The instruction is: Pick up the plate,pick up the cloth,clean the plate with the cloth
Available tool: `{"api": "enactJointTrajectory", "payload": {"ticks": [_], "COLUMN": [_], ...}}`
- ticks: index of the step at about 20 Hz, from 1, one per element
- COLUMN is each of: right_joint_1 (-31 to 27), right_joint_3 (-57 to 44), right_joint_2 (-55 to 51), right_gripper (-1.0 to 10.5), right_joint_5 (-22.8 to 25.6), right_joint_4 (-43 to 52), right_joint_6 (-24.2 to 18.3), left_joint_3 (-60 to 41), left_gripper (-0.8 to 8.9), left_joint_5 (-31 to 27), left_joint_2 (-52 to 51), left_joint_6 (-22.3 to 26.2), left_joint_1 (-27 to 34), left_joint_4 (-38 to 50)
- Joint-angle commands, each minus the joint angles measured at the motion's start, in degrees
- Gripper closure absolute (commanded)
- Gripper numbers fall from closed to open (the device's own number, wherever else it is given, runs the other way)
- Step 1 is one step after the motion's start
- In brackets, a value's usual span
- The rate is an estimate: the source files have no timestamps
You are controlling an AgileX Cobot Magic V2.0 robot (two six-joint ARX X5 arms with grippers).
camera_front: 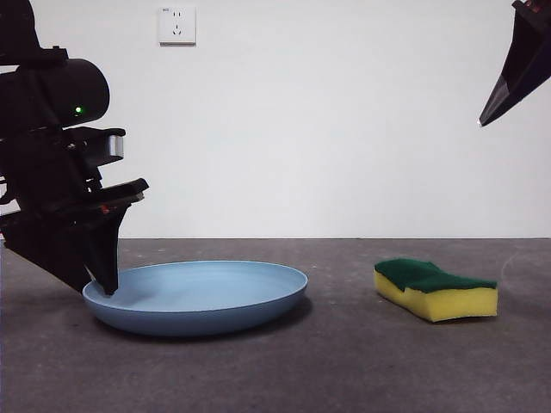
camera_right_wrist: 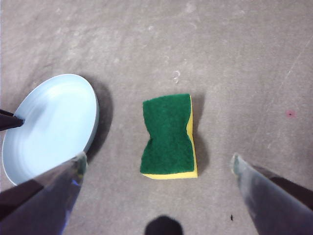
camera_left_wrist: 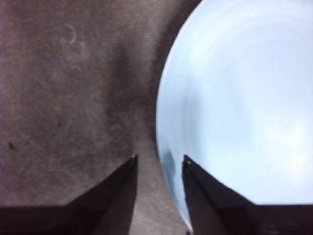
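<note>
I expect the cloth [camera_front: 436, 291] to pinch narrow at the waist [camera_right_wrist: 150, 133] and spread wide at its ends when I lift it, because its sides curve in there.
The light-blue plate [camera_front: 207, 292] lies flat on the dark table, left of centre in the front view. My left gripper [camera_front: 105, 286] reaches down at its left rim. In the left wrist view that gripper [camera_left_wrist: 160, 158] is open and straddles the rim of the plate [camera_left_wrist: 234, 98], one jaw over the inside and one over the table. The cloth, a yellow sponge with a green top [camera_front: 435, 288], lies to the right of the plate. My right gripper [camera_right_wrist: 159, 157] hangs high above the cloth [camera_right_wrist: 168, 134], wide open and empty, and shows as a black tip [camera_front: 486, 116].
A white wall with a socket [camera_front: 176, 25] stands behind the table. Bare dark tabletop [camera_front: 344, 344] separates the plate from the cloth. The right wrist view also shows the plate [camera_right_wrist: 49, 127] with the left gripper's tip [camera_right_wrist: 11, 120] at its rim.
</note>
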Motion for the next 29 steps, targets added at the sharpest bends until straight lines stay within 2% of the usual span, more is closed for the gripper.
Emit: {"api": "enactJointTrajectory", "payload": {"ticks": [1,3,4,11,18,25,26,29], "right_joint_1": [0.09,0.09,0.09,1.42,9.07,15.45,15.69,15.89], "right_joint_3": [0.26,0.26,0.26,0.61,9.81,17.05,17.31,17.46], "right_joint_2": [0.07,0.07,0.07,0.13,8.13,23.08,24.81,30.32], "right_gripper": [4.4,4.4,4.4,4.4,4.5,4.8,5.1,5.2], "right_joint_5": [-0.02,-0.02,-0.04,-0.15,0.74,15.34,16.11,16.81], "right_joint_4": [0.26,0.26,0.26,0.26,-3.08,-6.56,-6.49,-5.73], "right_joint_6": [0.37,0.37,0.39,0.28,-2.21,-8.37,-8.9,-9.88], "left_joint_3": [-0.15,-0.15,-0.15,0.17,7.98,13.09,13.09,13.09], "left_gripper": [6.93,7.24,8.17,8.22,8.22,8.22,8.22,8.22], "left_joint_5": [0.0,-0.02,-0.02,0.0,-0.07,-2.38,-2.43,-3.1], "left_joint_2": [1.05,1.29,1.31,0.79,-4.9,-12.81,-13.73,-15.56], "left_joint_6": [1.03,1.03,1.07,1.18,1.84,4.28,4.28,4.28], "left_joint_1": [-0.44,-0.7,-0.7,-0.74,-0.74,-0.68,-0.68,-0.68], "left_joint_4": [0.28,0.26,0.28,-0.52,-7.93,-13.27,-13.53,-14.64]}}
